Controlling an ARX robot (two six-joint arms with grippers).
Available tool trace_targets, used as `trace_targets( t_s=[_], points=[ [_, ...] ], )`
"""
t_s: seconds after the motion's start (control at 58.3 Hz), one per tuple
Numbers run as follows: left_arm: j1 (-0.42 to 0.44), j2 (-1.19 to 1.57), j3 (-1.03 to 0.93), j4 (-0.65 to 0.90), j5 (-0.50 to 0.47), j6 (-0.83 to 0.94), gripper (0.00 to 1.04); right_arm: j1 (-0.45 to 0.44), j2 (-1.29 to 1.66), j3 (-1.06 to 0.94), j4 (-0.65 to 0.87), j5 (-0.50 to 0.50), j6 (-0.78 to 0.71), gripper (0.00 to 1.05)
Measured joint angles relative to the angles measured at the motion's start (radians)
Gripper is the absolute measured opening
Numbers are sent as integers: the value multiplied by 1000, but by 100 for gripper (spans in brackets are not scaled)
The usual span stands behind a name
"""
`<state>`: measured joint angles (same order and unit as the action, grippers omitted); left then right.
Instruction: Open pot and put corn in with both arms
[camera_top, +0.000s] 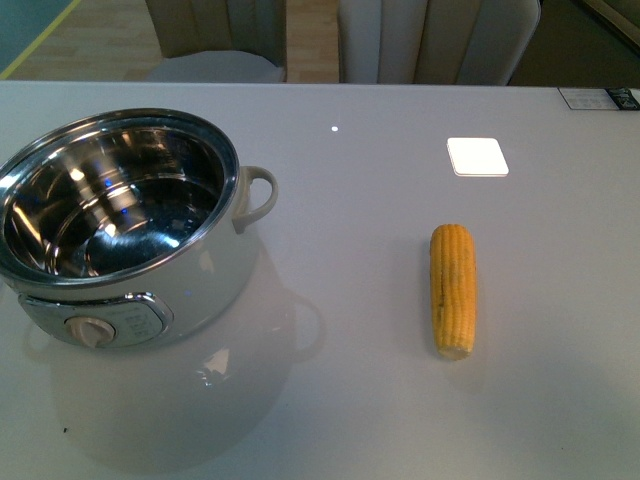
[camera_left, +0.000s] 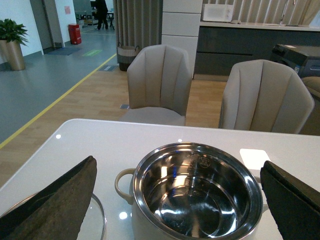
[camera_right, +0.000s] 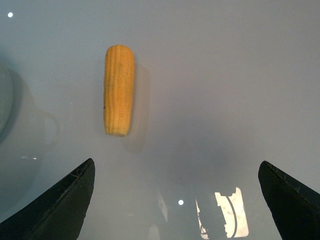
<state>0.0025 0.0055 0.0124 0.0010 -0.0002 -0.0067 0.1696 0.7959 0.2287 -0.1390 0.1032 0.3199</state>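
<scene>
I expect the corn (camera_top: 453, 291) to lie fully inside the bowl's rim when I put it in, because the steel bowl's opening (camera_top: 118, 198) is wider than the corn is long.
The white pot (camera_top: 120, 250) stands at the table's left, lid off, its shiny steel bowl empty; it also shows in the left wrist view (camera_left: 196, 192). The corn (camera_top: 453, 289) lies on the table to the pot's right, lengthwise front to back, and shows in the right wrist view (camera_right: 119, 89). My left gripper (camera_left: 180, 200) is open and empty, in front of the pot. My right gripper (camera_right: 175, 200) is open and empty above the table, short of the corn. Neither arm shows in the front view.
A glass lid (camera_left: 95, 220) lies on the table beside the pot, only its rim showing. A small white square pad (camera_top: 477, 156) lies behind the corn. Two beige chairs (camera_left: 159, 85) stand at the table's far edge (camera_top: 320, 84).
</scene>
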Motion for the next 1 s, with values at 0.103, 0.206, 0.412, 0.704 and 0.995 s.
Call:
trace_targets(
  t_s=[0.103,0.206,0.412,0.704,0.995],
  points=[
    [0,0,0,0,0,0,98,65,197,34,164,36,9,96],
    [0,0,0,0,0,0,98,142,423,73,382,36,42,96],
    [0,0,0,0,0,0,98,227,854,203,576,98,14,96],
    [0,0,0,0,0,0,98,247,1180,412,598,96,-23,96],
    [0,0,0,0,0,0,98,248,1367,567,560,96,-14,96]
  ],
)
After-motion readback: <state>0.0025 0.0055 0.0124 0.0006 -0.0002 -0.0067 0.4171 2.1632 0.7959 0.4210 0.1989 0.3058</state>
